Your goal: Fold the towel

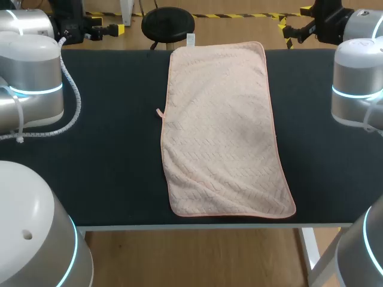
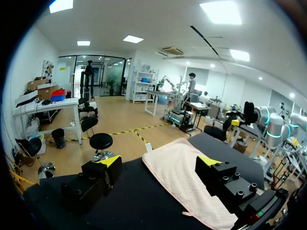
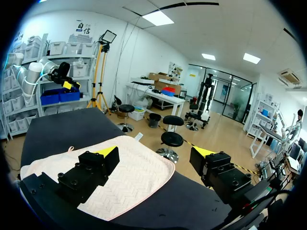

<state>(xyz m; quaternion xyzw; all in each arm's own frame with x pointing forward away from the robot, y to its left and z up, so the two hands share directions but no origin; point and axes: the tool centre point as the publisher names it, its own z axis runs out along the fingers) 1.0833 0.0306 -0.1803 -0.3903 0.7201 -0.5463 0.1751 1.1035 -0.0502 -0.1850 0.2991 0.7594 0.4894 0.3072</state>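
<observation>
I expect the pale pink towel to bend into rounded layers when I lift its long edges (image 1: 268,91) and fold it, because soft ripples (image 1: 206,186) run across it.
A pale pink towel (image 1: 221,131) lies spread flat in the middle of the dark table (image 1: 90,149), its long side running from the far edge to the near edge. My left gripper (image 1: 111,28) hangs open at the far left corner, off the towel. My right gripper (image 1: 292,27) hangs open at the far right corner, also clear of it. In the left wrist view the open gripper (image 2: 160,165) looks across the towel (image 2: 182,177) from above the table. The right wrist view shows the open gripper (image 3: 156,153) above the towel's (image 3: 129,177) far corner. Nothing is between either pair of fingers.
Bare dark tabletop (image 1: 335,167) stretches on both sides of the towel. A small loop (image 1: 159,112) sticks out of the towel's left edge. My arm bases fill the near corners (image 1: 36,239).
</observation>
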